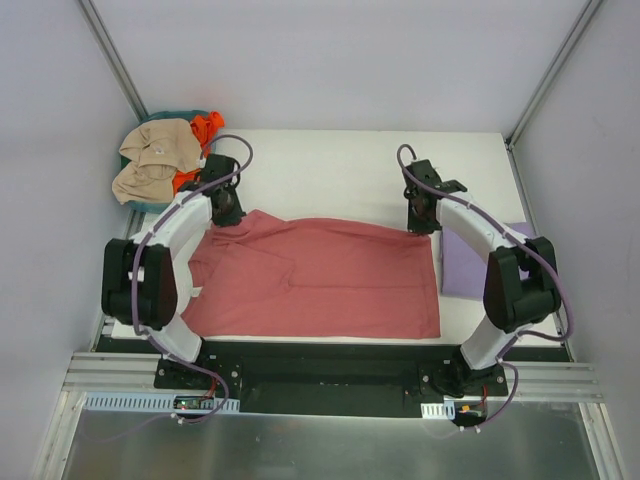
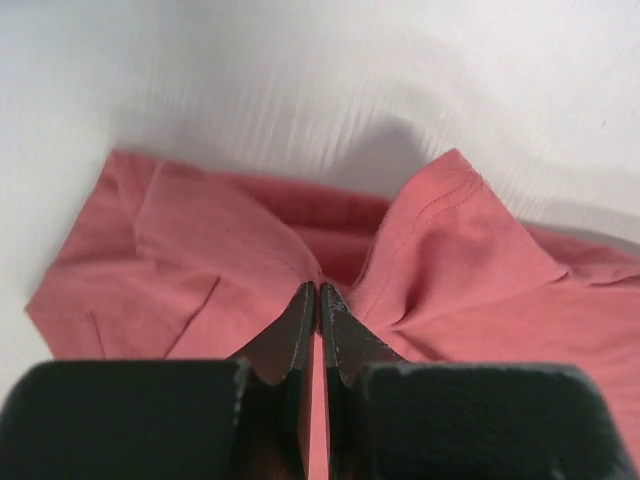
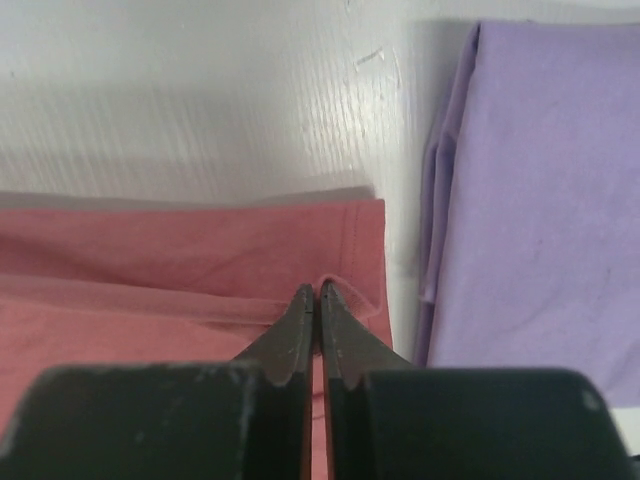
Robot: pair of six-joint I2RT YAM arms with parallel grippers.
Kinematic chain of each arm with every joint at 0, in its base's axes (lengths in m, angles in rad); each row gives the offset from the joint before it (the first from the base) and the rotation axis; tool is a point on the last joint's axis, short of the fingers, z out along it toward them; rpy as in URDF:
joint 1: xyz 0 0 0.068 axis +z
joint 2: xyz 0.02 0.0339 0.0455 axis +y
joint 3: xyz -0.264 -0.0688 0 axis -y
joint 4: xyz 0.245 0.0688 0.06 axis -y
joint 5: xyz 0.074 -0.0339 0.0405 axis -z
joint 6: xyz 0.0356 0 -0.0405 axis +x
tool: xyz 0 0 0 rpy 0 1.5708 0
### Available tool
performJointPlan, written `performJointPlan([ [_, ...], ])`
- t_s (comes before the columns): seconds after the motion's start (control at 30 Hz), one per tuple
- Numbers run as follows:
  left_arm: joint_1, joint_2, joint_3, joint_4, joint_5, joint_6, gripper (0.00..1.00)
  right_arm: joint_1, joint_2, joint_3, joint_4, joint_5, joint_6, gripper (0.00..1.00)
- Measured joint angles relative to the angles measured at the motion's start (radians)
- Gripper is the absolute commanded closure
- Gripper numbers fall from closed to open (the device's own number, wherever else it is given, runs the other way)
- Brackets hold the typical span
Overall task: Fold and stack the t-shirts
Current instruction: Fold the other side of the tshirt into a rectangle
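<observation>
The brick-red t-shirt's far edge (image 1: 325, 224) stretches across both grippers. My left gripper should keep going toward the flat near layer (image 1: 236, 288) and let the edge go over it.
The brick-red t-shirt (image 1: 320, 280) lies spread across the white table, folded over lengthwise. My left gripper (image 1: 226, 208) is shut on the shirt's far left part; in the left wrist view (image 2: 319, 290) the red cloth (image 2: 450, 260) bunches up at the tips. My right gripper (image 1: 422, 218) is shut on the shirt's far right corner, and in the right wrist view (image 3: 317, 290) a fold of the hem (image 3: 350, 250) is pinched. The lavender t-shirt (image 1: 468, 262) lies folded at the right, partly under the right arm; it also shows in the right wrist view (image 3: 540, 200).
A teal basket (image 1: 135, 200) at the far left corner holds beige (image 1: 155, 160) and orange (image 1: 207, 128) clothes. The white table top (image 1: 330, 170) stretches beyond the shirt. Grey walls close in on both sides.
</observation>
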Motion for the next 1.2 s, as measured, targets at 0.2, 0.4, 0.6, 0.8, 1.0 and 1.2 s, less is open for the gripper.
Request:
performJointPlan([
  [0.2,-0.026,-0.177,-0.193,0.01,-0.038,-0.054,1.0,0.015,-0.117,-0.083,0.002,-0.001,0.004,0.99],
  [0.4,-0.057,-0.355,-0.352,0.0,-0.059,-0.111,1.0,0.015,-0.167,-0.129,0.003,-0.003,0.005,0.99],
  [0.6,-0.077,-0.548,-0.463,-0.005,-0.063,-0.16,1.0,0.019,-0.189,-0.177,0.007,-0.014,0.005,0.99],
  [0.8,-0.084,-0.691,-0.52,-0.049,-0.069,-0.198,1.0,0.022,-0.234,-0.211,0.006,-0.021,0.005,0.99],
  [1.0,-0.095,-0.797,-0.528,-0.102,-0.067,-0.221,1.0,0.023,-0.273,-0.22,0.01,-0.032,0.005,0.99],
  [1.2,-0.103,-0.862,-0.552,-0.165,-0.063,-0.256,1.0,0.024,-0.294,-0.26,0.006,-0.047,0.004,0.99],
])
